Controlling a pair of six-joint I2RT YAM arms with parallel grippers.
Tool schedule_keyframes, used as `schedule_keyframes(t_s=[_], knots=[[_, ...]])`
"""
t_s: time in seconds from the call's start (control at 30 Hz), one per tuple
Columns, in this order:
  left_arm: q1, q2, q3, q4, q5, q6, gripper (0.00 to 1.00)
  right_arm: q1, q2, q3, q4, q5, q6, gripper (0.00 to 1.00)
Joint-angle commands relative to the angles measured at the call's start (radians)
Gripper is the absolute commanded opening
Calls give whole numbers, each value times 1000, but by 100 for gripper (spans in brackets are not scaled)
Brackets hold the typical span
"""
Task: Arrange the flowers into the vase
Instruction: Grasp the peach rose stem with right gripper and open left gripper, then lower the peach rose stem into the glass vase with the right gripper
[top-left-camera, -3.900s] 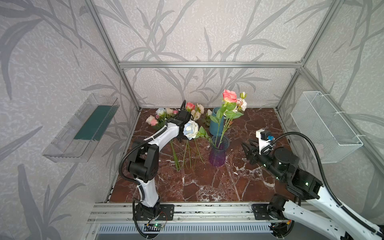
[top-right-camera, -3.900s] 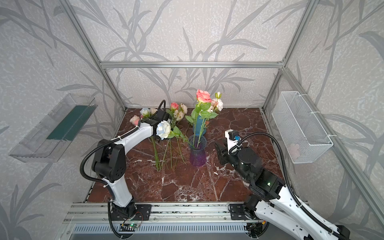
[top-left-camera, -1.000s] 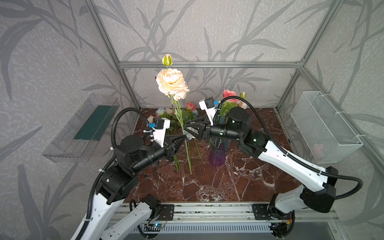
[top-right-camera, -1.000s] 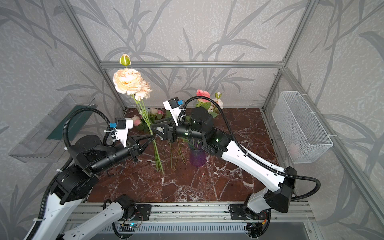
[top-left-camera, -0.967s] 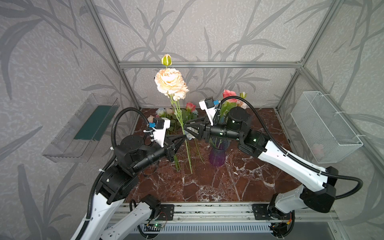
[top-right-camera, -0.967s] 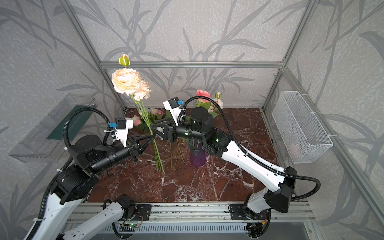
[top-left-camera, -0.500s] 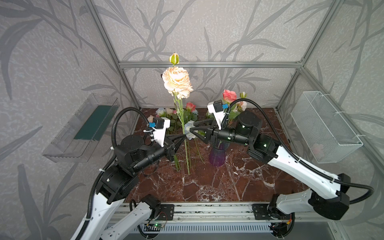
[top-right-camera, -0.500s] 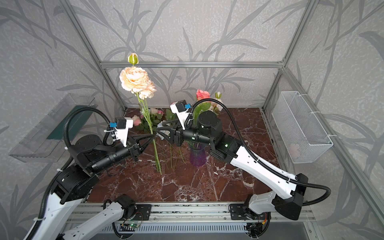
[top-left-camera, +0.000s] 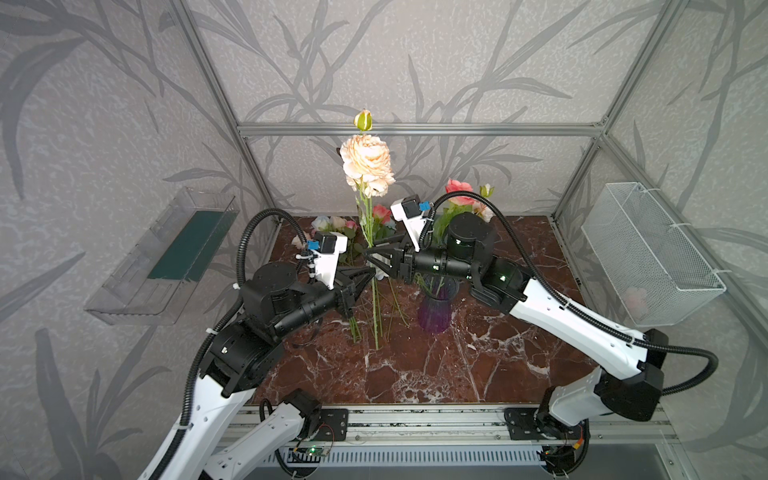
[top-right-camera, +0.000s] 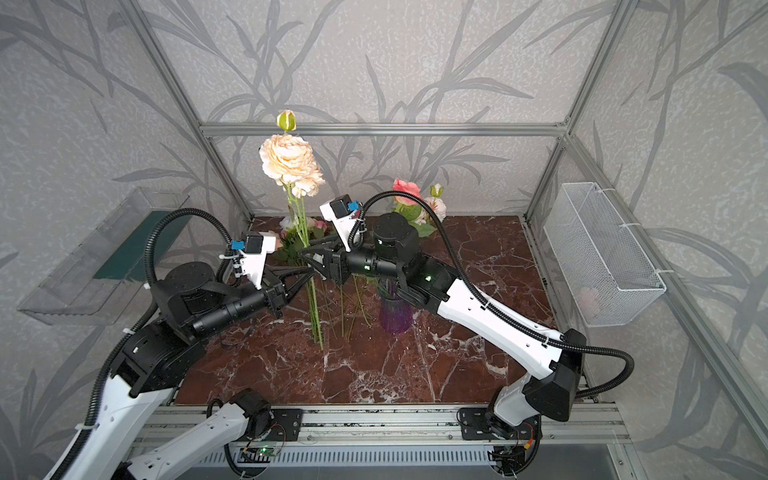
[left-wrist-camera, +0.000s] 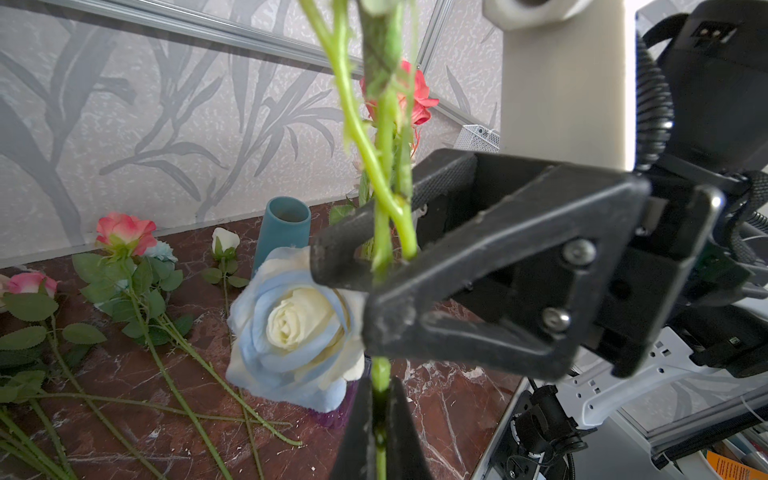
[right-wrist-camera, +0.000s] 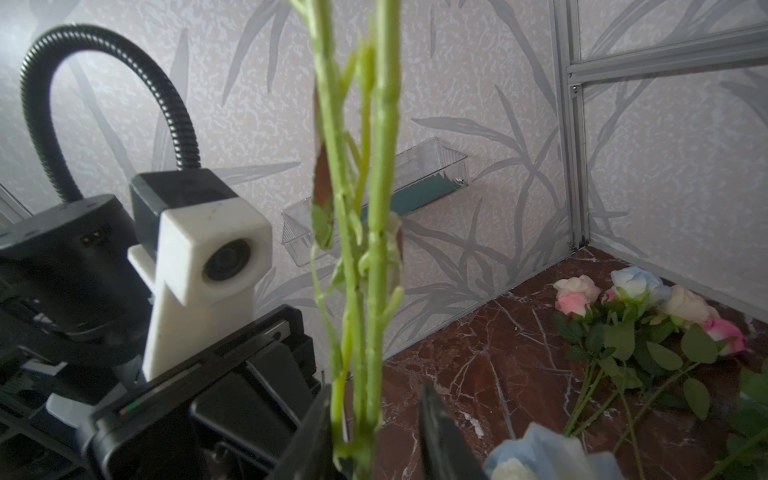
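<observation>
Both my grippers are around the peach flower's stem (top-left-camera: 368, 230), so my right gripper should close and my left gripper should open before the flower goes into the purple glass vase (top-left-camera: 434, 313).
A tall peach flower (top-left-camera: 366, 166) with a green bud (top-left-camera: 363, 120) stands upright in the air, and both top views show it (top-right-camera: 291, 164). My left gripper (top-left-camera: 371, 273) (left-wrist-camera: 380, 419) is shut on its green stem (left-wrist-camera: 380, 374). Just above that grip, my right gripper (top-left-camera: 368, 255) (right-wrist-camera: 374, 432) is open around the same stems (right-wrist-camera: 378, 291), with a gap on one side. The purple glass vase (top-left-camera: 433, 313) (top-right-camera: 395, 313) stands under the right arm and holds coral and cream flowers (top-left-camera: 459, 193). A blue-white rose (left-wrist-camera: 295, 328) shows close behind the jaws.
More flowers (right-wrist-camera: 644, 307) lie on the marble table (top-left-camera: 415, 374) at the back left. A teal vase (left-wrist-camera: 282, 226) stands behind them. A wire basket (top-left-camera: 648, 257) hangs on the right wall, a clear tray (top-left-camera: 166, 257) on the left wall.
The held peach flower has swung to the right. The right gripper has come up and to the left and narrowed its jaws around the stems. The left gripper has stayed shut.
</observation>
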Motion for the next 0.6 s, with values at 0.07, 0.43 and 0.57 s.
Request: schedule_keyframes(t_s=[0.07, 0.43, 0.57], knots=[[-6, -16, 35, -6, 3, 35, 0, 6, -2, 38, 24, -30, 14, 9], [-4, -122, 25, -17, -114, 67, 70, 8, -120, 2, 28, -8, 15, 7], [-3, -146, 15, -23, -201, 75, 70, 8, -213, -42, -52, 69, -58, 7]])
